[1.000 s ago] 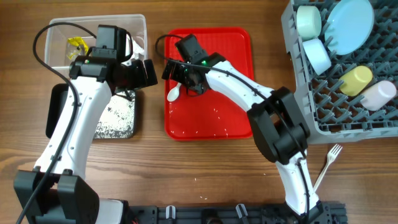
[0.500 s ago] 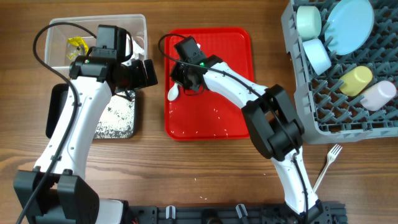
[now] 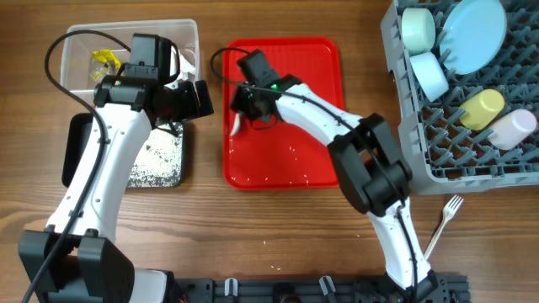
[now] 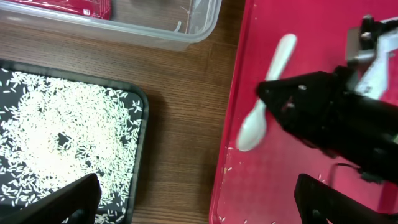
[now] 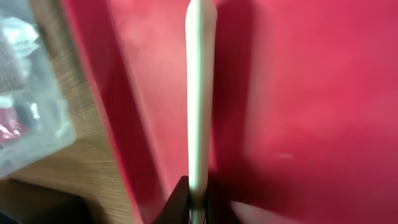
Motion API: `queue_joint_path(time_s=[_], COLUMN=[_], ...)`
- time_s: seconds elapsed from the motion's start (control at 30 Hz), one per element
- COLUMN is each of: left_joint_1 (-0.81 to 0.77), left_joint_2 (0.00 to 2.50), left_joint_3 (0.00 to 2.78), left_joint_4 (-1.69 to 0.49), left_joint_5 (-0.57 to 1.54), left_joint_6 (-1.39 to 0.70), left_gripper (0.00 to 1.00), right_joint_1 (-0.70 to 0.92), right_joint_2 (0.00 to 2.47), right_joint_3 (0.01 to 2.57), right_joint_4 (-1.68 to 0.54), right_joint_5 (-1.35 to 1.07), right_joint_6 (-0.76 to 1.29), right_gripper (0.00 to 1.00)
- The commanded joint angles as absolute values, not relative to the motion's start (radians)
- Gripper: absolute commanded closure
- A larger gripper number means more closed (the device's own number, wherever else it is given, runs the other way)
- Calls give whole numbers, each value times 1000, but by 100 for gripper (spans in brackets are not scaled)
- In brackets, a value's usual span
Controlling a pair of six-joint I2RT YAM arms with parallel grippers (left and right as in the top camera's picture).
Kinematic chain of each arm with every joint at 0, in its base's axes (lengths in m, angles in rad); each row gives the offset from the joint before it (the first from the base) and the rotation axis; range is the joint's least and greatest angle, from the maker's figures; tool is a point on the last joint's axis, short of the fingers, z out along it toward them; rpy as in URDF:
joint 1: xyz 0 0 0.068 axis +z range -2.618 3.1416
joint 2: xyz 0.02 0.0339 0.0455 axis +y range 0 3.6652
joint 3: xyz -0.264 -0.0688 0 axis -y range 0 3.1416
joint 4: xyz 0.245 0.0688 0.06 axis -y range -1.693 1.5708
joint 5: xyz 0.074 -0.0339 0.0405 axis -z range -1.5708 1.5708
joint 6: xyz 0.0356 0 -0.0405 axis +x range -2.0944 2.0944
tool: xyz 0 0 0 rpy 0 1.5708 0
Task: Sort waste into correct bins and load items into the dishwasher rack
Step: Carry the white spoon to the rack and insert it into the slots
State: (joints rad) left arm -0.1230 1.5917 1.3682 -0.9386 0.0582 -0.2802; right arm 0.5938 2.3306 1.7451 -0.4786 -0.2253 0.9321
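Observation:
The grey rack is free below the yellow cup (image 3: 459, 158). My right gripper should keep moving the white spoon (image 3: 236, 126) until the spoon hangs over that gap, and then let go.
A white plastic spoon (image 5: 199, 93) is being lifted near the left edge of the red tray (image 5: 298, 93), and my right gripper (image 5: 198, 200) is shut on its handle. From overhead, the right gripper (image 3: 245, 107) is at the tray's left rim with the spoon's bowl (image 3: 235, 124) poking out below it. The left wrist view shows the spoon (image 4: 268, 87) slanting out from under the black right gripper. My left gripper (image 4: 193, 205) hangs open and holds nothing, over the wood between the black tray (image 4: 140, 112) and the red tray. The grey dishwasher rack (image 3: 413, 126) holds two bowls, a plate (image 3: 474, 34), a yellow cup (image 3: 482, 108) and a pink cup (image 3: 512, 128).
The black tray (image 3: 74, 151) holds white rice grains. The clear tub (image 3: 80, 38) behind it holds a yellow wrapper (image 3: 105, 63) and other scraps. A white fork (image 3: 444, 223) lies on the wood below the rack. A few grains dot the red tray (image 3: 295, 156).
My right gripper has shifted slightly left and closed on the spoon's handle; it stood open a second ago. The left arm has not moved.

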Motion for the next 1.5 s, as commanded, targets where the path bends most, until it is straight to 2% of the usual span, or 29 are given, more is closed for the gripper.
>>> queue_joint_path(time_s=[0.0,0.1,0.23,0.4,0.57,0.8,0.97,1.1,1.17,1.23,1.27,1.47], left_joint_1=[-120,-120,-120,-120,-120,-120,-120,-120,-120,-120,-120,-120], left_joint_2=[1597,1597,1597,1597,1597,1597,1597,1597,1597,1597,1597,1597], left_joint_3=[1373,1373,1373,1373,1373,1373,1373,1373,1373,1373,1373,1373], left_joint_4=[-936,-936,-936,-936,-936,-936,-936,-936,-936,-936,-936,-936], left_joint_5=[70,70,70,70,70,70,70,70,70,70,70,70], left_joint_6=[-293,-293,-293,-293,-293,-293,-293,-293,-293,-293,-293,-293], left_gripper=[0,0,0,0,0,0,0,0,0,0,0,0], right_joint_1=[493,425,360,169,-47,-347,-451,-465,-465,-465,-465,-465], right_joint_2=[2194,2055,1891,1670,1587,1572,1573,1573,1573,1573,1573,1573], right_joint_3=[1747,1747,1747,1746,1705,1461,1355,1335,1335,1335,1335,1335], right_joint_4=[-593,-743,-934,-1163,-1325,-1249,-1163,-1148,-1148,-1150,-1152,-1155], right_joint_5=[-198,-64,61,91,162,165,152,154,153,153,153,149], right_joint_6=[822,778,817,838,840,830,842,841,838,837,837,838], right_gripper=[96,95,96,96,96,96,96,95,86,70,66,64])
